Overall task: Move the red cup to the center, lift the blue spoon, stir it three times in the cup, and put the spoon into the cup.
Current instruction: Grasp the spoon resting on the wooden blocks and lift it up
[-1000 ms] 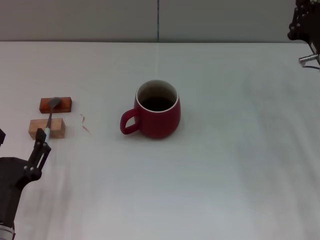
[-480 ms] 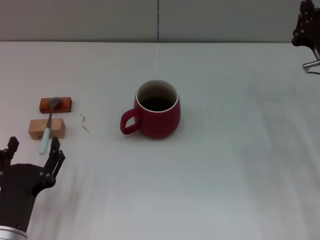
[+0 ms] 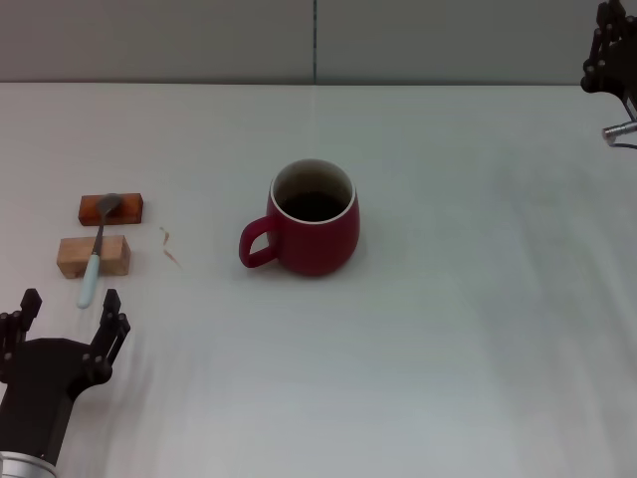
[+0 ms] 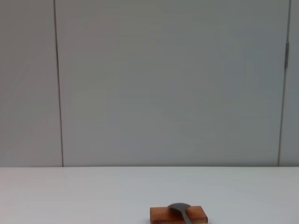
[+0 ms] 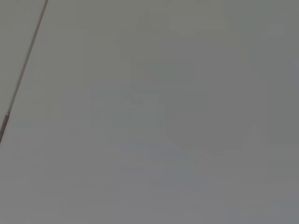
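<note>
The blue spoon's handle end [image 3: 86, 300] sticks out past the pale block toward my open fingers, so I should keep moving my left gripper forward and close it around the handle [image 3: 90, 282].
The red cup [image 3: 314, 230] stands upright near the middle of the white table, its handle pointing toward my left side. The blue spoon [image 3: 96, 253] lies across two small wooden blocks at the left, its metal bowl on the far block. The bowl also shows in the left wrist view [image 4: 179, 208]. My left gripper [image 3: 66, 319] is open and empty, just in front of the spoon's handle end, near the table's front left. My right gripper [image 3: 609, 45] is parked at the far right edge, raised.
A reddish wooden block [image 3: 110, 209] and a pale wooden block [image 3: 94, 256] carry the spoon. A small curled scrap [image 3: 170, 247] lies between the blocks and the cup. A grey wall runs behind the table.
My left gripper has drawn back from the spoon's handle toward the front edge and now shows both fingers spread. The right gripper has shifted slightly further right. The cup and spoon have not moved.
</note>
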Controlling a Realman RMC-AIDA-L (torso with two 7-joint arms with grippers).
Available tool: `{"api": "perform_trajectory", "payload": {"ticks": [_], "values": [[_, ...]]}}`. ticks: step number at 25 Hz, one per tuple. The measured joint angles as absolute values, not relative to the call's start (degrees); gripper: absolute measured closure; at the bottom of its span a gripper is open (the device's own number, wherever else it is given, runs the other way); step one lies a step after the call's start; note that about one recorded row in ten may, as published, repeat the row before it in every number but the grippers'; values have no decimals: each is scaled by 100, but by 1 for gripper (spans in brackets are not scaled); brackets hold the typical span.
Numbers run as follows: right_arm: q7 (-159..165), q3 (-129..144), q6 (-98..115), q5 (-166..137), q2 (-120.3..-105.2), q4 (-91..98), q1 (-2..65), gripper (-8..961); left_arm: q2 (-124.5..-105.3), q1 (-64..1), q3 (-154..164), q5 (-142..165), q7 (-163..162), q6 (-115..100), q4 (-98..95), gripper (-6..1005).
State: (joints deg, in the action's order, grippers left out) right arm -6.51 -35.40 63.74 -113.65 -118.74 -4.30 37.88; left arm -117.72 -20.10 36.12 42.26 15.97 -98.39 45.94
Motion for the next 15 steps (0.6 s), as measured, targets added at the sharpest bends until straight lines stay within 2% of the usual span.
{"api": "perform_trajectory", "payload": {"ticks": [15], "values": [[-645,-3551,6382,-11352,-11874,-412,3782,924,-11795,-2054,3517,4265,1579,-9377,4336,142]]}}
